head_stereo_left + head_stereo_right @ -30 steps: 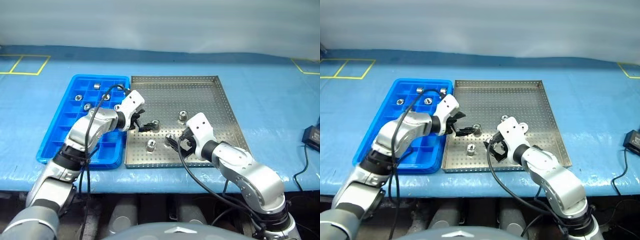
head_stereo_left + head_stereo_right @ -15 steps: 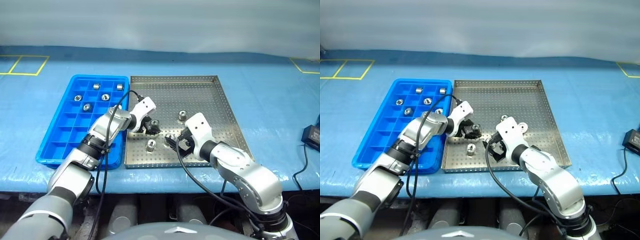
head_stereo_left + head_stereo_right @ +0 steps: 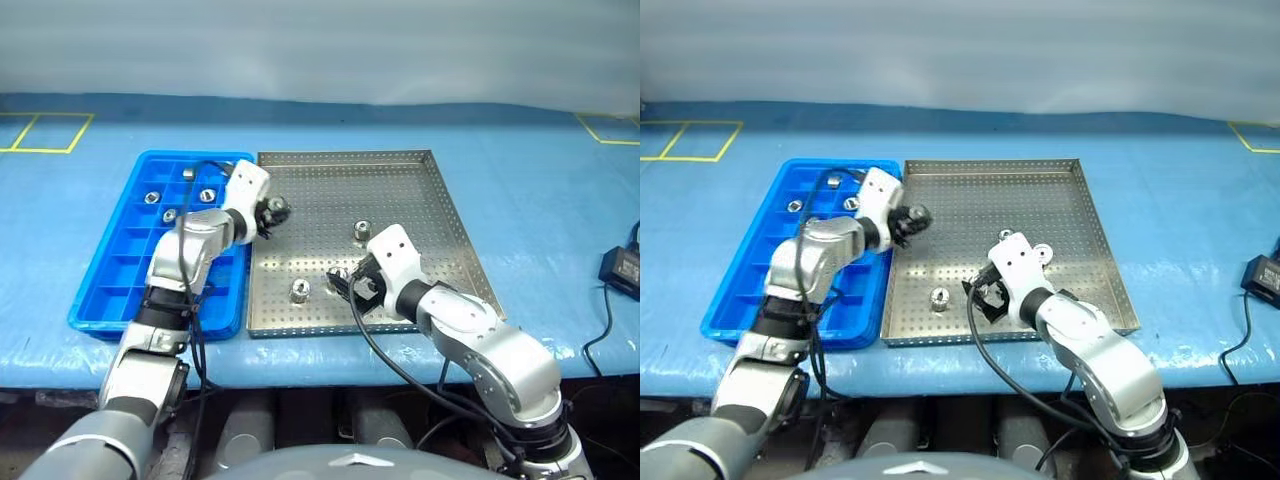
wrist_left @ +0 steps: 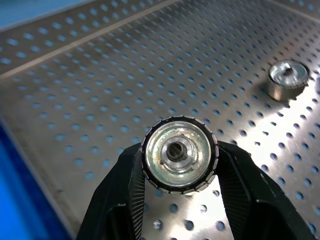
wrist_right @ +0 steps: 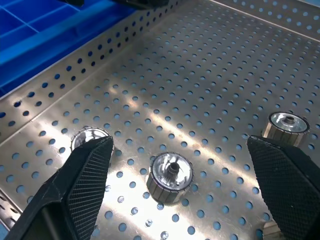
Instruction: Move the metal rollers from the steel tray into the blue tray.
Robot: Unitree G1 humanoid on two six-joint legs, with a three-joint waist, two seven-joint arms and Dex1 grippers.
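My left gripper should keep going, with its fingers around the raised roller's sides [image 4: 181,157], to the empty compartment [image 3: 133,242] next to the blue tray's filled ones and let go there.
The steel tray [image 3: 345,156] lies in the middle of the table, with the blue tray [image 3: 110,282] at its left side. My left gripper [image 3: 272,210] is shut on one metal roller [image 4: 179,161], held just above the steel tray's left part, close to the blue tray. My right gripper [image 3: 345,283] hangs open low over the steel tray's front, its fingers on either side of a roller [image 5: 171,176] without touching it. Three more rollers [image 3: 362,229] [image 3: 299,290] rest on the perforated floor. Several rollers [image 3: 208,196] sit in the blue tray's far compartments.
A black box with a cable [image 3: 620,266] lies at the table's right edge. Yellow tape lines [image 3: 45,130] mark the blue table cover at the far corners. Black cables loop from both wrists.
My left gripper has shut on a roller, lifted it off the steel tray floor and carried it left and away toward the blue tray. The right gripper has stayed put, open.
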